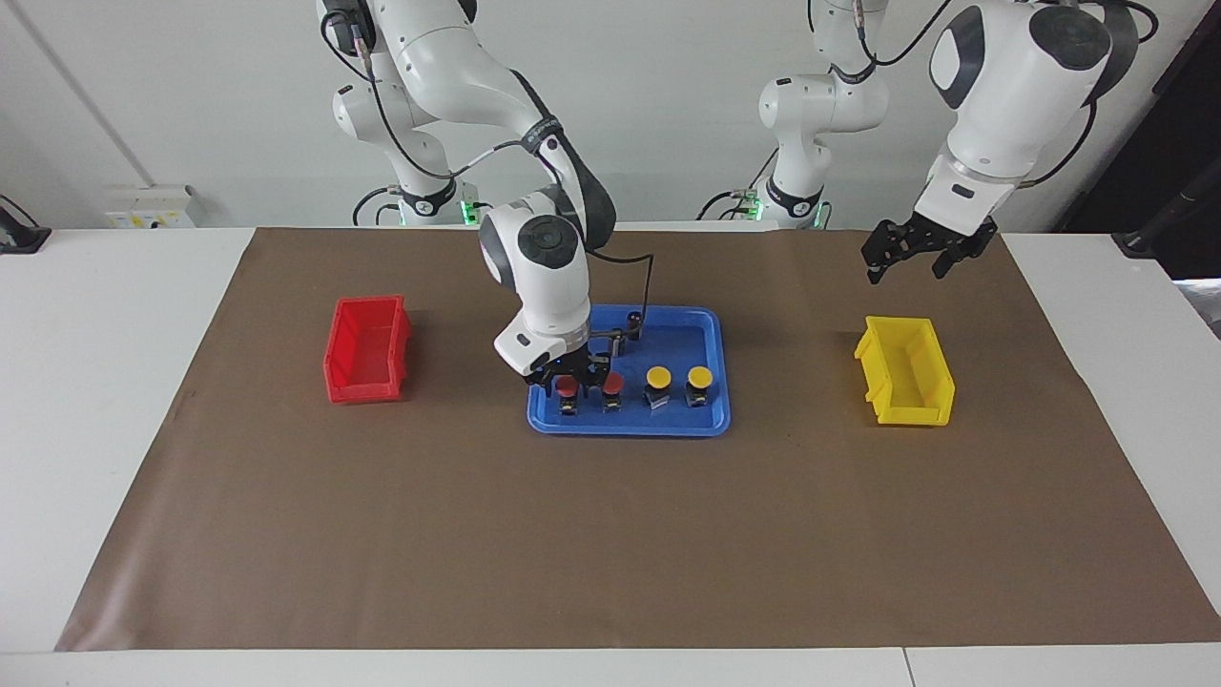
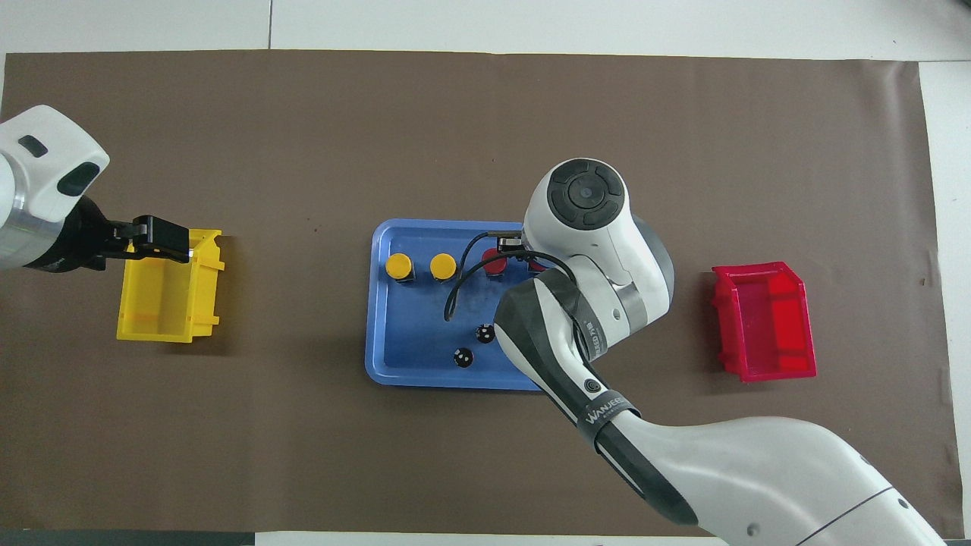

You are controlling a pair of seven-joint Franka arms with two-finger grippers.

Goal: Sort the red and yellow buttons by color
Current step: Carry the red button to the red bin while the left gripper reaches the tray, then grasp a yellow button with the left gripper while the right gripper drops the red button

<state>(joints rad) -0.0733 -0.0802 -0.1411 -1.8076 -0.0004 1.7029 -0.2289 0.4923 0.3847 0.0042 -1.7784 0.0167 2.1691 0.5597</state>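
Note:
My gripper will drop the red button (image 2: pixel 537 265) into the red bin, and the button should come to rest upright with its red top up because the bin has a wide empty bottom (image 2: pixel 770 324).
Four buttons stand in a row in the blue tray (image 1: pixel 706 329), along its edge farther from the robots. The two yellow buttons (image 1: pixel 657 378) (image 1: pixel 700 378) are toward the left arm's end; they also show in the overhead view (image 2: pixel 399 265) (image 2: pixel 443 265). The two red buttons (image 1: pixel 567 385) (image 1: pixel 612 383) are toward the right arm's end. My right gripper (image 1: pixel 569 376) is down at the end red button, open, with a finger on each side of its cap. In the overhead view the arm hides most of that button; the other red button (image 2: pixel 494 262) shows. My left gripper (image 1: pixel 909 260) is open and empty, raised over the yellow bin's (image 1: pixel 906 372) nearer end.
A red bin (image 1: pixel 367 348) stands on the brown mat toward the right arm's end of the table. Two small dark pieces with black tops (image 2: pixel 485 333) (image 2: pixel 463 357) stand in the tray nearer to the robots than the buttons.

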